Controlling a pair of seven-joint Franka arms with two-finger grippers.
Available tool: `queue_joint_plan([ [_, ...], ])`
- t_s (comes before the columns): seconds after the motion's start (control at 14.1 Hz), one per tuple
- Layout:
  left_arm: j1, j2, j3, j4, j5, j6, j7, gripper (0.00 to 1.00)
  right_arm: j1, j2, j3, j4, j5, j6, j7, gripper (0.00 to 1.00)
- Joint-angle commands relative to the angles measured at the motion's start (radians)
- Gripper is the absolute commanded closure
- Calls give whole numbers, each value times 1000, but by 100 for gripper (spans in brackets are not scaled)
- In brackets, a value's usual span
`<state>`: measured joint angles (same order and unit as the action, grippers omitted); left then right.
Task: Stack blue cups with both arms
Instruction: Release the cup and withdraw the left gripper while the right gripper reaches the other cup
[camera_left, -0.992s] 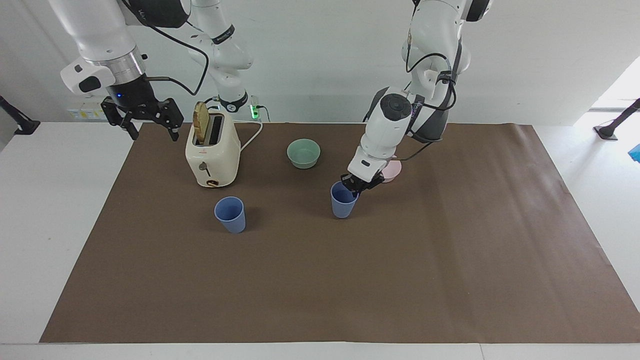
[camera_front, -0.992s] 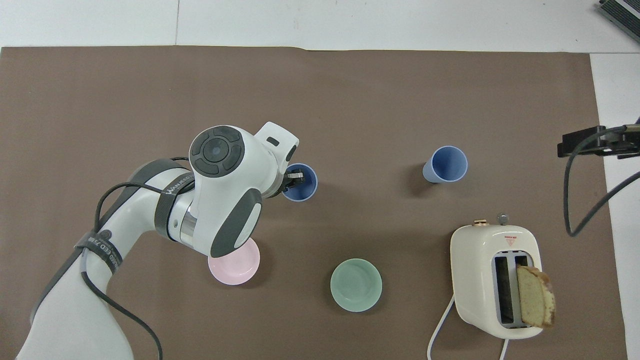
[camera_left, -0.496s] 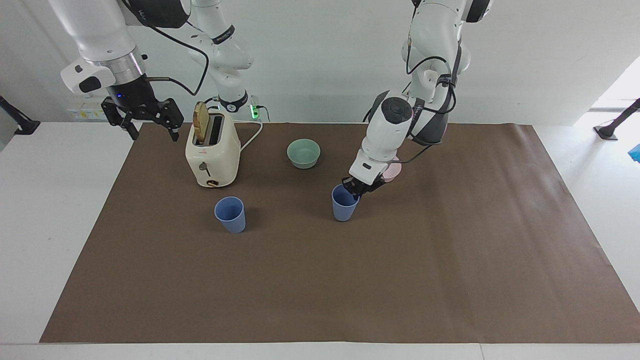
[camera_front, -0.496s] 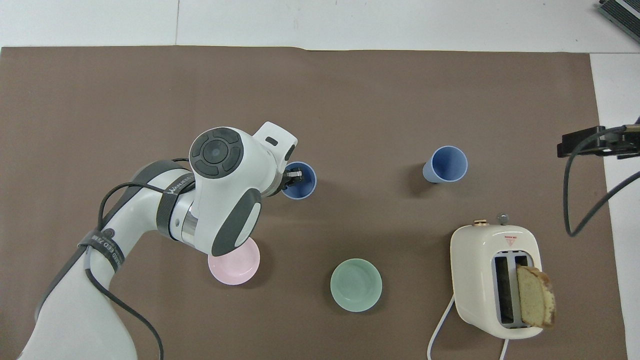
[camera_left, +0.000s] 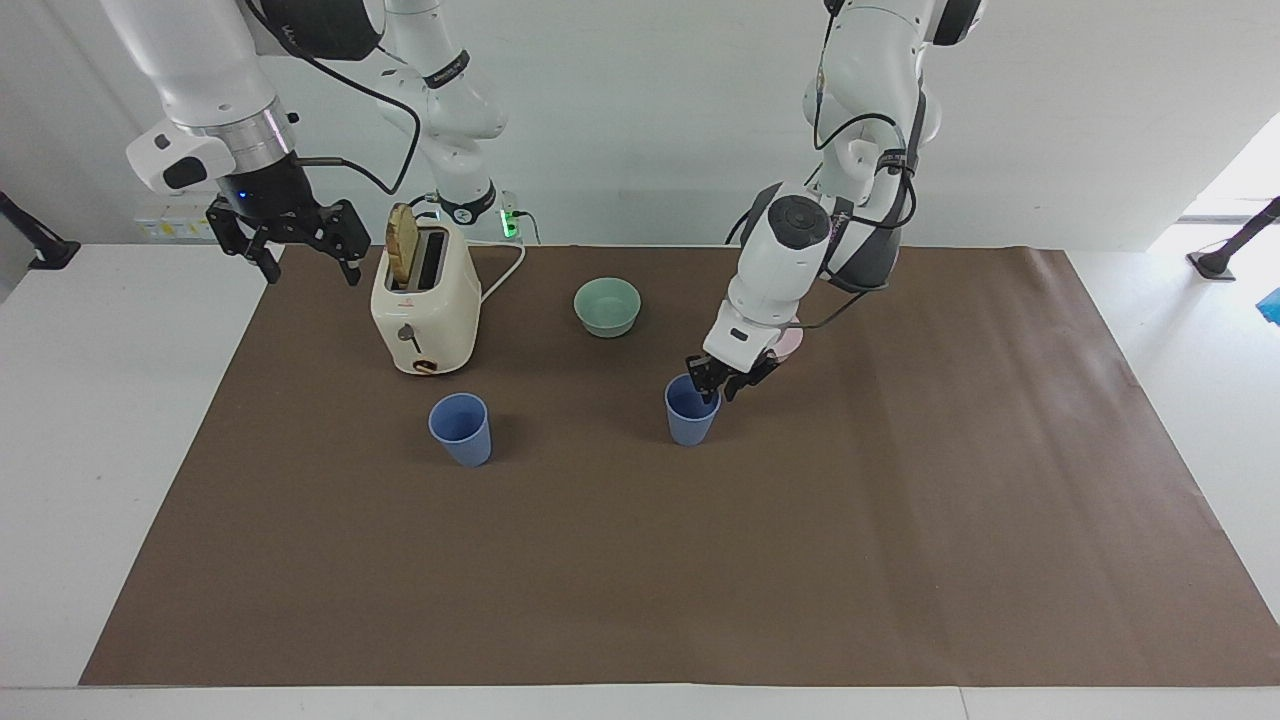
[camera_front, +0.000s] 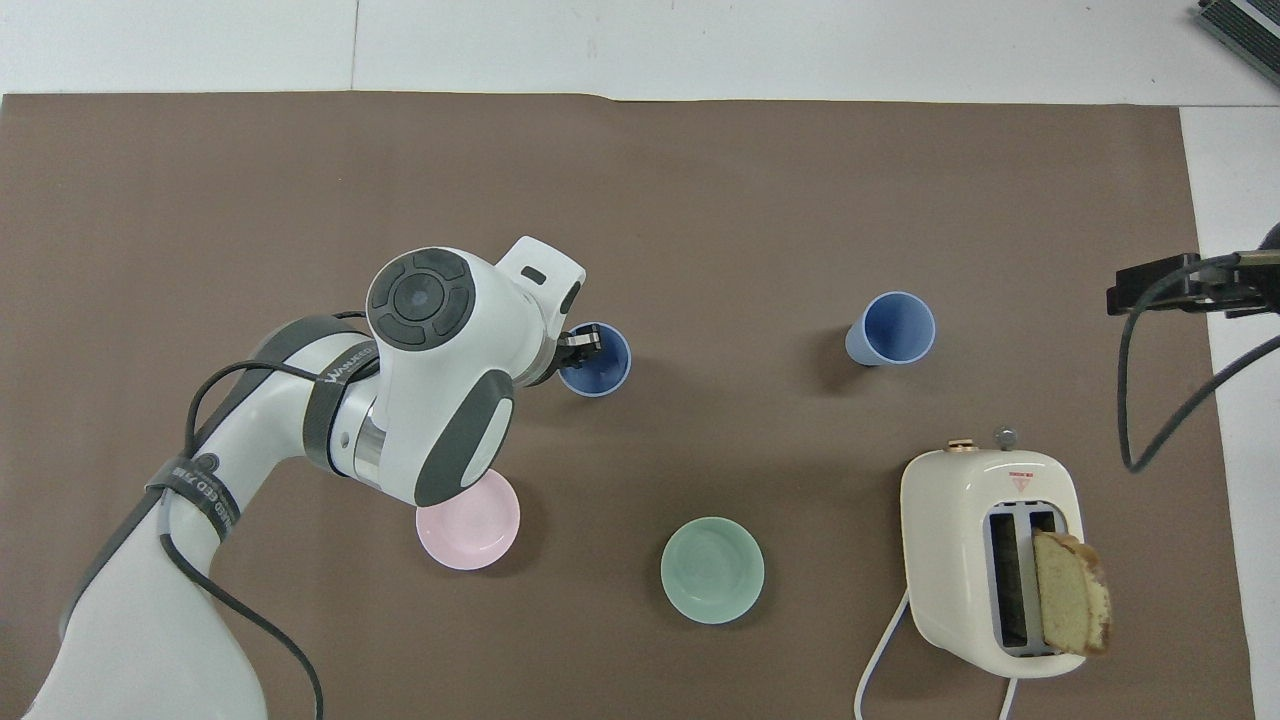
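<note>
The free blue cup (camera_front: 895, 329) narrows (camera_front: 857, 347) toward its bottom, so it will go deep into the other blue cup when I lower it.
Two blue cups stand upright on the brown mat. One blue cup (camera_left: 691, 420) (camera_front: 600, 368) is mid-table. The left gripper (camera_left: 722, 385) (camera_front: 578, 348) is at its rim on the side toward the left arm's end, one finger inside the cup, letting go of the rim. The other blue cup (camera_left: 461, 430) (camera_front: 893, 328) stands free, farther from the robots than the toaster. The right gripper (camera_left: 308, 270) (camera_front: 1160, 285) hangs open and empty in the air over the mat's edge beside the toaster, waiting.
A cream toaster (camera_left: 425, 310) (camera_front: 990, 560) with a bread slice in one slot stands toward the right arm's end. A pale green bowl (camera_left: 607, 306) (camera_front: 712, 570) and a pink bowl (camera_left: 792, 342) (camera_front: 470, 525) lie nearer to the robots than the cups.
The left hand and its cup have shifted slightly toward the left arm's end of the table. The right gripper has hardly moved.
</note>
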<state>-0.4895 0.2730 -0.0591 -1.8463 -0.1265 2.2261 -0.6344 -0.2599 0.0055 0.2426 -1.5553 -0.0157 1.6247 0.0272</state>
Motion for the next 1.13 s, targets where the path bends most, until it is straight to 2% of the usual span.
queue_joint_plan([
  [0.0,34,-40,5,27,76,-72,-5,0,-6,-33,3,-69,19,50,-4,0],
  [0.14,69,-79,7,45,93,-138,24,0,-4,-33,3,-101,19,89,-9,0],
  [0.5,221,-214,5,39,91,-341,324,0,25,39,3,-175,31,223,-12,0],
  [0.78,301,-261,5,38,91,-426,488,0,82,157,4,-177,33,312,7,0],
  [1.06,385,-308,7,38,91,-488,651,0,85,183,4,-247,30,389,5,0],
])
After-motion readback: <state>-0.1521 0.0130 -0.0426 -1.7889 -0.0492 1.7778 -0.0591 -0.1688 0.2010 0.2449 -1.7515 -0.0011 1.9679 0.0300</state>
